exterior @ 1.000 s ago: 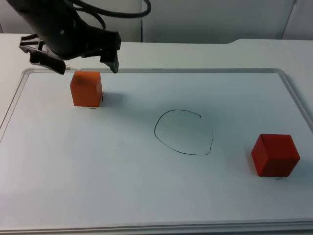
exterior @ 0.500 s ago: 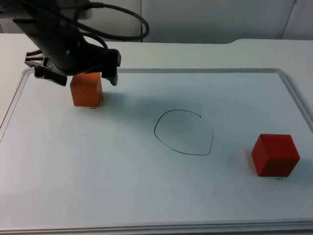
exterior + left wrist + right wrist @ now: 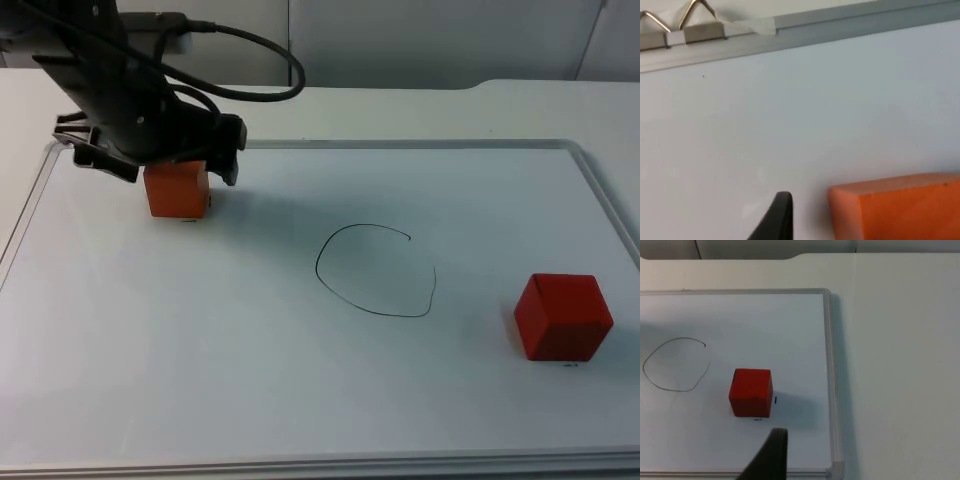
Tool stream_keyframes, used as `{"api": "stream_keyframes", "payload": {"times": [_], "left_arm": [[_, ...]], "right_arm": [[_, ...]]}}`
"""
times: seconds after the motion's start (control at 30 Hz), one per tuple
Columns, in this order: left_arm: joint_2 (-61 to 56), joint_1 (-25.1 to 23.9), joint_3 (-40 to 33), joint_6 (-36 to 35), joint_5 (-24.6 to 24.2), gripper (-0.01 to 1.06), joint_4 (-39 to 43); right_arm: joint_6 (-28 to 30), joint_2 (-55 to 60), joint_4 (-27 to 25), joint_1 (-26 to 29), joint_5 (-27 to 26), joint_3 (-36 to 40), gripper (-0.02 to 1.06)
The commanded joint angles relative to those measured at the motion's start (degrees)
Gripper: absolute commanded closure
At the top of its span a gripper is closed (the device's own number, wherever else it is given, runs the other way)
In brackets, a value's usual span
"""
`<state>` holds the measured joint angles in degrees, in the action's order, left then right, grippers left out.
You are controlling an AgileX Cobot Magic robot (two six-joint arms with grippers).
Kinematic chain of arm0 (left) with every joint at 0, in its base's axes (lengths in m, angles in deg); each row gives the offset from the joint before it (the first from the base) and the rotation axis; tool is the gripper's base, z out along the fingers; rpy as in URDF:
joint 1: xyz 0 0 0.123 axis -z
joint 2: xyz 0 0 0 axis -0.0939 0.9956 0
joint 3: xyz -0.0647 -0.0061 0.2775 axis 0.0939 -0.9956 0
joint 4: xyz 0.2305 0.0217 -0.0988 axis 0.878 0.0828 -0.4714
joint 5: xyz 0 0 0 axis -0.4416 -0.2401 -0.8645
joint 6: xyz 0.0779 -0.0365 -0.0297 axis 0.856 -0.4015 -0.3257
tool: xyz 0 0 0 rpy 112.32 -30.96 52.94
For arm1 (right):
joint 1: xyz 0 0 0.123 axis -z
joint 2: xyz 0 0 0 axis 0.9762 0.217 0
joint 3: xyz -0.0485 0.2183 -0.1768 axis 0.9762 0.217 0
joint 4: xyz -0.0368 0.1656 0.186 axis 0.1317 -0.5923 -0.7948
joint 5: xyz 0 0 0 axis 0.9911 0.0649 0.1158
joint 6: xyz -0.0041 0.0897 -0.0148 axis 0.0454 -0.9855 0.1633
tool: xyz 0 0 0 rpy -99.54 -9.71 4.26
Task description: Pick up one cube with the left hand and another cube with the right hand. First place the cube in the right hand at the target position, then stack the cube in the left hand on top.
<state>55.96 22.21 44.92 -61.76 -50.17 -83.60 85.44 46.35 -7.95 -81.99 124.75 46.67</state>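
I expect small black marks to stay behind on the whiteboard when I lift the orange cube (image 3: 177, 190), because a short dash (image 3: 189, 221) peeks out at the bottom of the cube.
An orange cube (image 3: 177, 189) sits at the far left of the whiteboard (image 3: 400, 144). My left gripper (image 3: 165, 166) is open and lowered over it, one finger on each side. In the left wrist view the orange cube (image 3: 900, 206) lies just beside a black fingertip (image 3: 777, 217), with a small gap between them. A red cube (image 3: 563, 316) rests at the right of the board, untouched. The right wrist view looks down on the red cube (image 3: 751, 392) from above and in front, past a single black fingertip (image 3: 771, 452); that gripper is open and the arm waits.
A hand-drawn black circle (image 3: 375, 270) marks the middle of the board, also seen as the circle (image 3: 676, 364) in the right wrist view. The board's raised metal frame (image 3: 829, 365) runs close beside the red cube. Binder clips (image 3: 677, 30) sit on the far frame.
My left gripper has come down and slightly forward, from above and behind the orange cube to straddling it. Both cubes have stayed in place.
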Motion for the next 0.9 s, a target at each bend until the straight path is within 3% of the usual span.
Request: {"api": "stream_keyframes", "payload": {"times": [0.0, 0.13, 0.17, 0.27, 0.33, 0.37, 0.47, 0.87], "left_arm": [[0.0, 0.4, 0.6, -0.1, 0.9, 0.22, 1.2], [-0.1, 0.4, 0.8, -0.1, 0.5, 0.62, 1.9], [-0.1, 0.4, 0.8, -0.1, 0.5, 0.62, 1.9], [-1.4, 0.4, 2.6, -0.2, -5.3, 0.91, 1.9], [-3.3, 0.4, 5.0, -0.2, -10.6, 1.04, 1.9], [-3.3, 0.4, 5.0, -0.2, -10.6, 1.04, 1.9], [-10.2, 0.4, 9.9, -0.2, -18.6, 1.05, 0.3], [-39.2, 1.8, 11.1, 4.2, -23.2, 1.05, 0.1]], "right_arm": [[-0.1, -0.2, 0.0, 0.3, -0.5, 0.4, 0.04], [-0.1, -0.2, 0.0, 0.3, -0.5, 0.4, 0.04], [-0.1, -0.2, 0.0, 0.3, -0.5, 0.4, 0.04], [-0.1, -0.2, 0.0, 0.3, -0.5, 0.4, 0.04], [-0.1, -0.2, 0.0, 0.3, -0.5, 0.4, 0.04], [-0.1, -0.2, 0.0, 0.3, -0.5, 0.4, 0.04], [-0.1, -0.2, 0.0, 0.3, -0.5, 0.4, 0.04], [0.0, -0.2, 0.0, 0.3, -0.5, 0.4, 0.04]]}}
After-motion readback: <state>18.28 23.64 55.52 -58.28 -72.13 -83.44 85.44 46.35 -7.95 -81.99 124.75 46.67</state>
